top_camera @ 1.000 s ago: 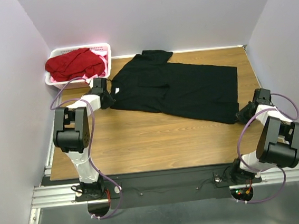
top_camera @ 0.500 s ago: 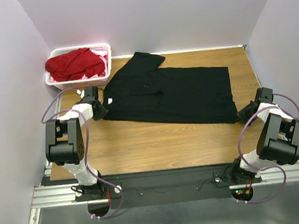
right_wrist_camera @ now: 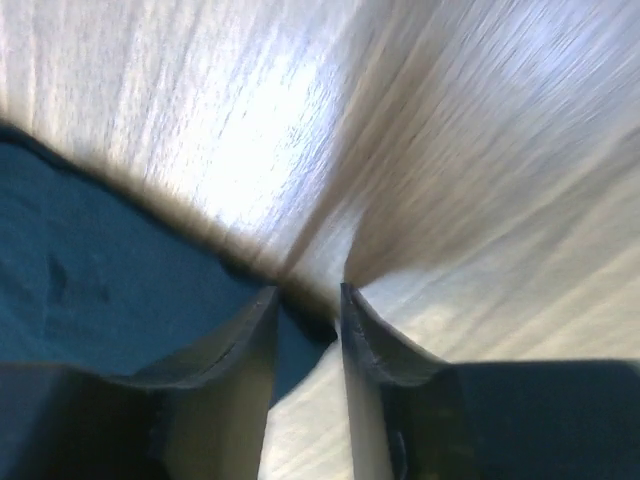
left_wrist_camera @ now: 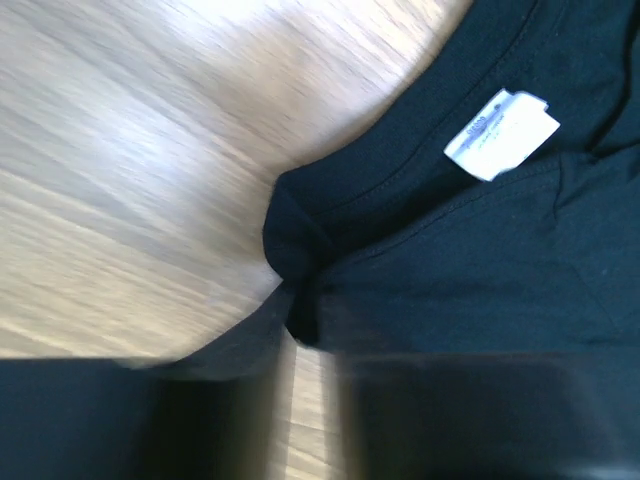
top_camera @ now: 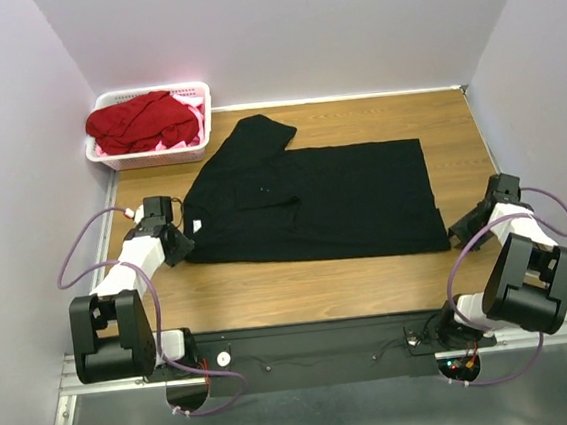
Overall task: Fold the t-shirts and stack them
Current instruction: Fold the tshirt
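The black t-shirt's folded sleeve (top_camera: 265, 195) is lying crooked across its body. I should open my left gripper and straighten the sleeve's end (top_camera: 293, 199) with my right gripper first.
The large black t-shirt (top_camera: 333, 203) lies spread flat across the table's middle, neck to the left, hem to the right. My left gripper (top_camera: 174, 245) is shut on the shirt at its neck edge; the left wrist view shows the cloth (left_wrist_camera: 480, 270) bunched at the fingertips (left_wrist_camera: 305, 320), beside the white neck label (left_wrist_camera: 503, 133). My right gripper (top_camera: 458, 228) sits at the shirt's near right hem corner. In the right wrist view its jaws (right_wrist_camera: 307, 295) stand slightly apart with the cloth's corner (right_wrist_camera: 90, 270) lying between them. A red t-shirt (top_camera: 144, 120) and pink cloth (top_camera: 188, 99) lie in the basket.
The white slotted basket (top_camera: 204, 120) stands at the far left corner of the wooden table (top_camera: 300, 281). Pale grey walls close in the back and both sides. One sleeve (top_camera: 255, 130) points toward the back wall.
My left gripper has pulled the shirt's neck leftward and toward the near edge. The shirt has slid with it and now lies flatter and squarer. The right gripper has barely moved.
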Robot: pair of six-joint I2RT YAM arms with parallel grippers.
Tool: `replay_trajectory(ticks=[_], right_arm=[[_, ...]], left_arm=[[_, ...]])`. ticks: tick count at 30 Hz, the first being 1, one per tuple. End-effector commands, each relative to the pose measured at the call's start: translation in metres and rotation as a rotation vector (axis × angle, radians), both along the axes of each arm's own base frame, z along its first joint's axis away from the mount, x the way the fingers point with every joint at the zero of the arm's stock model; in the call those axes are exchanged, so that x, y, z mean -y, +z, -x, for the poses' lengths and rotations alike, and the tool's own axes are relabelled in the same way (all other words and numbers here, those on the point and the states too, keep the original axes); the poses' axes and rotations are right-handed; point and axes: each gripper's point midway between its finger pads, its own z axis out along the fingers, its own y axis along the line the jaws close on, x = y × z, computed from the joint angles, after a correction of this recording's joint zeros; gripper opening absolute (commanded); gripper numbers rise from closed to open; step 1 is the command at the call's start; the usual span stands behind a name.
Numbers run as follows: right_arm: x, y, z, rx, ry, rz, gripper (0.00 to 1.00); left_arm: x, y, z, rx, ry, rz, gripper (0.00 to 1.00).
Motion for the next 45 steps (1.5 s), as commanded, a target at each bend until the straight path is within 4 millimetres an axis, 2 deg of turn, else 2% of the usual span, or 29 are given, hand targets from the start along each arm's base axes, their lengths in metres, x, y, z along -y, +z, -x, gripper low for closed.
replay_trajectory(ticks=[1, 3, 4, 6, 7, 8, 10, 12, 13, 14, 15, 17, 18, 20, 23, 24, 28, 31, 35, 37, 39, 40, 42, 43, 44, 45], right_arm=[[0.024, 0.040, -0.017, 0.093, 0.026, 0.120, 0.44], [0.027, 0.058, -0.027, 0.133, 0.063, 0.150, 0.47], [0.022, 0.066, -0.032, 0.153, 0.089, 0.160, 0.48], [0.013, 0.085, -0.046, 0.216, 0.160, 0.166, 0.48], [0.008, 0.092, -0.052, 0.238, 0.192, 0.171, 0.48], [-0.007, 0.097, -0.059, 0.258, 0.253, 0.165, 0.48], [-0.021, 0.107, -0.071, 0.287, 0.328, 0.166, 0.47], [-0.048, 0.102, -0.080, 0.296, 0.415, 0.093, 0.45], [-0.056, 0.099, -0.085, 0.305, 0.434, 0.071, 0.44], [-0.072, 0.092, -0.089, 0.300, 0.475, 0.023, 0.42], [-0.078, 0.091, -0.095, 0.315, 0.485, 0.011, 0.38], [-0.094, 0.085, -0.100, 0.324, 0.520, -0.044, 0.35], [-0.098, 0.075, -0.102, 0.307, 0.529, -0.071, 0.33], [-0.100, 0.068, -0.107, 0.308, 0.534, -0.087, 0.30], [-0.096, 0.046, -0.107, 0.251, 0.521, -0.089, 0.26], [-0.091, 0.034, -0.106, 0.218, 0.510, -0.070, 0.23], [-0.078, 0.014, -0.104, 0.153, 0.486, -0.026, 0.20], [-0.065, -0.002, -0.097, 0.095, 0.436, -0.005, 0.19], [-0.041, -0.010, -0.090, 0.048, 0.344, 0.042, 0.19], [-0.034, 0.000, -0.096, 0.073, 0.332, 0.084, 0.20], [-0.039, 0.020, -0.110, 0.143, 0.396, 0.082, 0.25], [-0.046, 0.037, -0.118, 0.196, 0.433, 0.093, 0.32], [-0.058, 0.060, -0.130, 0.255, 0.508, 0.139, 0.36], [-0.064, 0.076, -0.139, 0.293, 0.562, 0.179, 0.41], [-0.074, 0.090, -0.145, 0.330, 0.609, 0.199, 0.44], [-0.097, 0.098, -0.149, 0.356, 0.710, 0.215, 0.47]], left_arm=[[-0.016, 0.020, -0.004, 0.055, 0.040, -0.050, 0.53], [-0.015, 0.034, -0.010, 0.096, 0.028, -0.049, 0.66], [-0.013, 0.043, -0.014, 0.116, 0.004, -0.049, 0.76], [-0.010, 0.061, -0.018, 0.158, -0.021, -0.054, 0.84], [-0.008, 0.067, -0.019, 0.165, -0.032, -0.060, 0.84], [-0.009, 0.073, -0.019, 0.173, -0.036, -0.070, 0.84], [0.005, 0.089, -0.025, 0.215, -0.090, -0.079, 0.82], [0.015, 0.095, -0.030, 0.230, -0.118, -0.088, 0.72], [0.026, 0.099, -0.037, 0.251, -0.148, -0.082, 0.68], [0.031, 0.097, -0.040, 0.250, -0.160, -0.068, 0.63], [0.043, 0.091, -0.046, 0.241, -0.188, -0.038, 0.54], [0.050, 0.075, -0.049, 0.200, -0.200, -0.034, 0.51], [0.052, 0.071, -0.050, 0.200, -0.194, -0.029, 0.50], [0.057, 0.061, -0.054, 0.208, -0.197, -0.003, 0.44], [0.062, 0.033, -0.049, 0.155, -0.186, 0.040, 0.40], [0.061, 0.016, -0.043, 0.114, -0.180, 0.046, 0.40], [0.049, -0.011, -0.027, 0.049, -0.110, 0.088, 0.38], [0.032, -0.015, -0.015, 0.039, -0.041, 0.079, 0.37], [0.014, -0.014, -0.007, 0.052, 0.026, 0.072, 0.37], [0.014, -0.013, -0.004, 0.052, 0.016, 0.067, 0.37], [0.008, -0.010, -0.004, 0.055, 0.023, 0.065, 0.38], [0.007, -0.005, -0.006, 0.065, 0.011, 0.057, 0.41], [0.007, 0.004, -0.011, 0.092, -0.009, 0.051, 0.47], [0.007, 0.013, -0.014, 0.118, -0.016, 0.046, 0.54], [0.008, 0.025, -0.021, 0.149, -0.036, 0.038, 0.58], [0.010, 0.036, -0.026, 0.183, -0.056, 0.033, 0.62]])
